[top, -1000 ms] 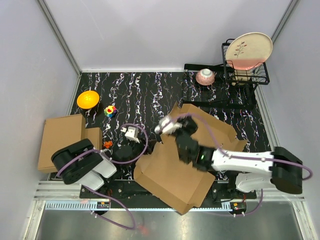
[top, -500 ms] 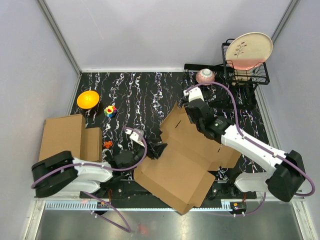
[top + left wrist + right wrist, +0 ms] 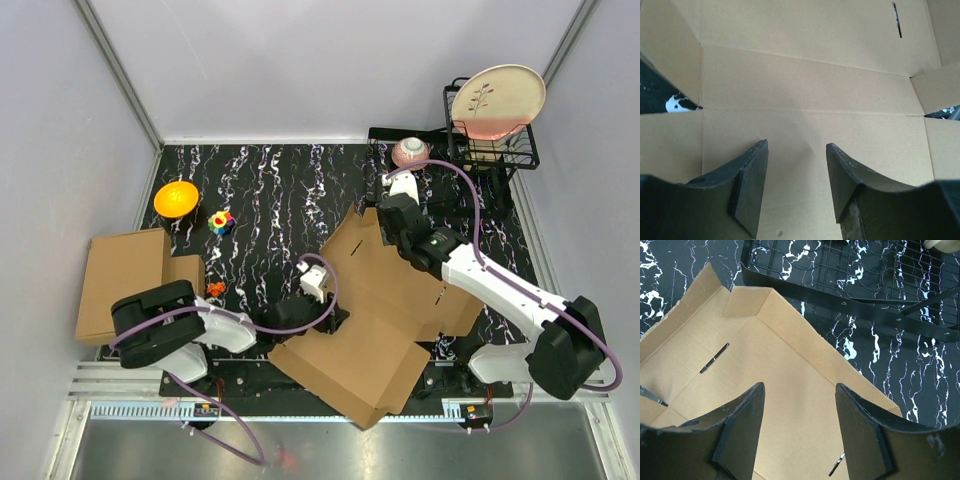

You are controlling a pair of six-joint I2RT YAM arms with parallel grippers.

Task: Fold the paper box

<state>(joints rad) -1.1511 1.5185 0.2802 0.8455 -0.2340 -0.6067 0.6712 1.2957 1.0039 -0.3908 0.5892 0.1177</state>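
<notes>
The paper box's raised side (image 3: 802,343) is clear of the black wire rack, so my open right gripper should keep going toward its top edge (image 3: 814,332) until both fingers straddle that edge.
The paper box (image 3: 380,315) is a large brown cardboard sheet lying partly folded at the table's middle right, with some flaps raised. My left gripper (image 3: 335,320) hovers at its left edge. In the left wrist view this gripper (image 3: 796,145) is open over a creased panel (image 3: 805,85), and nothing lies between its fingers. My right gripper (image 3: 388,215) is at the far corner of the sheet. Seen from the right wrist, it (image 3: 800,386) stands open above the inner panel (image 3: 790,390), close to a raised side wall (image 3: 805,347), and holds nothing.
A stack of closed cardboard boxes (image 3: 125,280) sits at the left. An orange bowl (image 3: 176,197), a colourful toy (image 3: 221,221) and a small orange piece (image 3: 215,290) lie nearby. At the far right stand a black wire rack (image 3: 495,150) with a plate (image 3: 497,100) and a pink bowl (image 3: 410,152).
My left arm has swung right, up to the sheet's left edge, its jaws a little narrower. My right gripper left the sheet's middle for its far corner and opened wider.
</notes>
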